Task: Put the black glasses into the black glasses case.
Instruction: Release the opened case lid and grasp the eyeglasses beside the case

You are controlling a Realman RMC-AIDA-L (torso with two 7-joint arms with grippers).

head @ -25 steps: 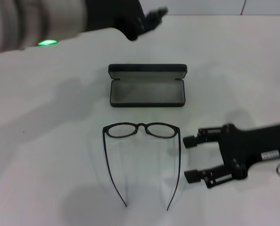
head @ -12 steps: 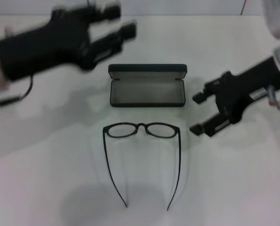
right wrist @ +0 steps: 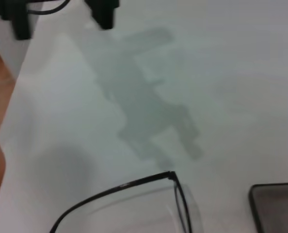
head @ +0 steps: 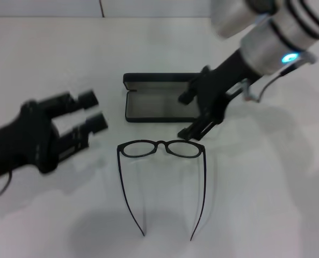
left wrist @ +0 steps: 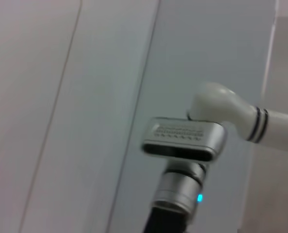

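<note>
My right gripper should lift the glasses by their rim [head: 183, 141] so that my left gripper can fold the unfolded temple arms [head: 203, 194], because they are too long for the case's depth.
The black glasses [head: 161, 144] lie unfolded on the white table, lenses toward the black glasses case [head: 154, 105], temple arms pointing at the near edge. The case lies open just behind them, grey lining up, with nothing inside. My right gripper [head: 185, 115] is open and hovers over the case's right end, just behind the glasses' right lens. My left gripper [head: 95, 110] is open and empty, left of the glasses and apart from them. In the right wrist view part of the glasses frame [right wrist: 127, 185] and a case corner [right wrist: 275, 206] show.
The white table [head: 267, 188] extends on all sides, its edge showing in the right wrist view [right wrist: 13, 102]. The left wrist view shows only the right arm's wrist [left wrist: 183, 145] against a pale wall.
My right gripper swung from the table's right side to over the case's right end. My left gripper came down from behind the case to the left of the glasses.
</note>
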